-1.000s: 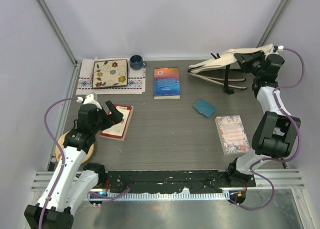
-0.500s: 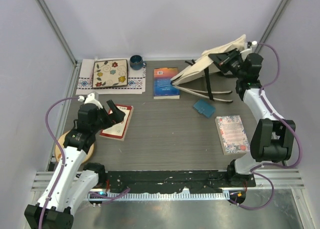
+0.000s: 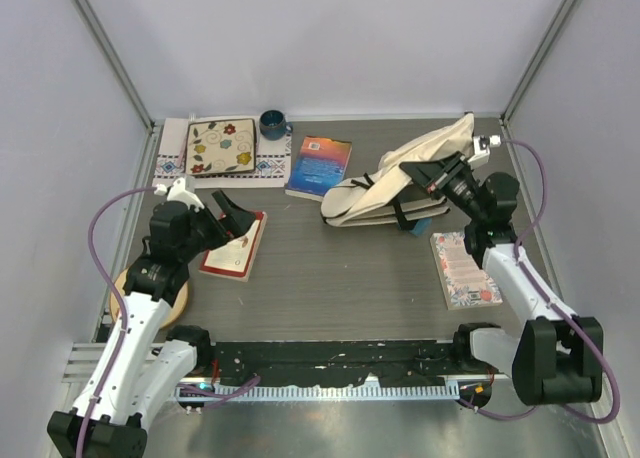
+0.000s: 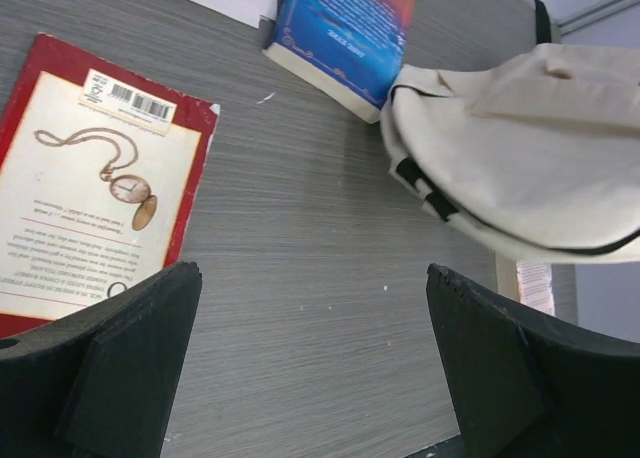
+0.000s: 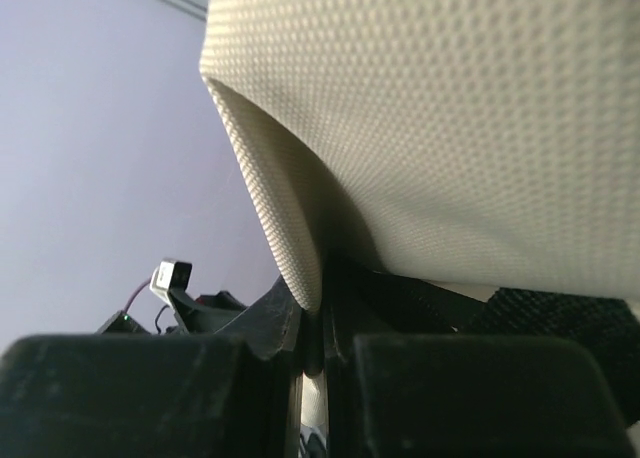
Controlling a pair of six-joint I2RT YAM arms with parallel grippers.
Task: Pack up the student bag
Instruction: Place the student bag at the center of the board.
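Note:
My left gripper should keep moving until it closes on the bag's black zipper pull, since my right gripper holds the bag's fold and the tabletop beside it is clear.
The cream student bag lies slumped in the middle right of the table, black straps underneath. My right gripper is shut on a fold of its fabric near the top; the right wrist view shows the woven cream cloth pinched between the closed jaws. My left gripper is open and empty, over the right edge of a red-and-cream book. In the left wrist view the open gripper hangs above bare table, with the red book to its left and the bag at the upper right.
A blue book lies left of the bag and also shows in the left wrist view. A teal case peeks from under the bag. A floral book lies right front. A patterned plate, a mug and a wooden disc are at the left.
My right gripper has dragged the bag from the back right corner toward the middle. The bag now partly covers the teal case and has pushed the blue book askew. My left gripper shifted slightly.

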